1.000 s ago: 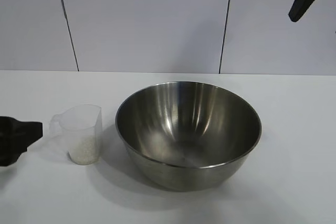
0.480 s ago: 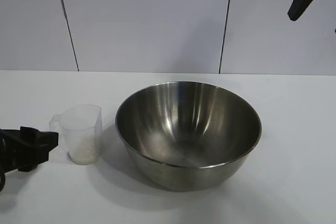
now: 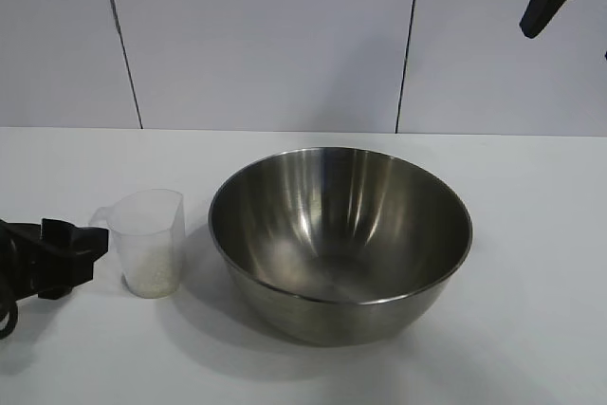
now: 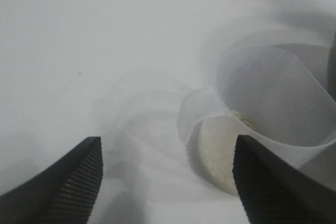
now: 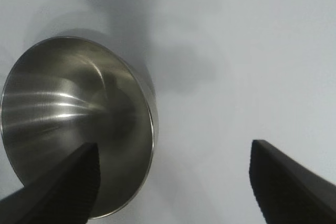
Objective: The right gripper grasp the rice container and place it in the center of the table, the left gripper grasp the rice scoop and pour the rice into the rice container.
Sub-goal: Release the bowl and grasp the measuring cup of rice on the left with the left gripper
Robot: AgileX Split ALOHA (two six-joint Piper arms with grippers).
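The rice [image 3: 152,267] container's smooth sides [image 3: 264,223] bend down to a low middle, so the rice will slip down and come to rest in a thin layer when the robot pours.
The rice container [image 3: 341,234] is a wide steel bowl standing upright in the middle of the white table [image 3: 531,329], and it looks empty. Left of it stands the rice scoop [image 3: 149,239], a clear cup with rice [image 3: 152,277] in its bottom and its handle [image 3: 100,218] pointing left. My left gripper [image 3: 85,253] is low at the table's left, open, its tips right beside the handle. In the left wrist view the scoop [image 4: 273,98] and handle [image 4: 191,119] lie just ahead of the left gripper [image 4: 167,148]. My right gripper [image 3: 541,11] hangs high at the upper right, open [image 5: 174,150], with the bowl [image 5: 73,119] far below.
A white panelled wall [image 3: 266,35] closes the back of the table. Bare tabletop lies to the right of the bowl and in front of it.
My left gripper has slid right along the table towards the scoop's handle and now stands close to it. The right gripper, bowl and scoop have stayed put.
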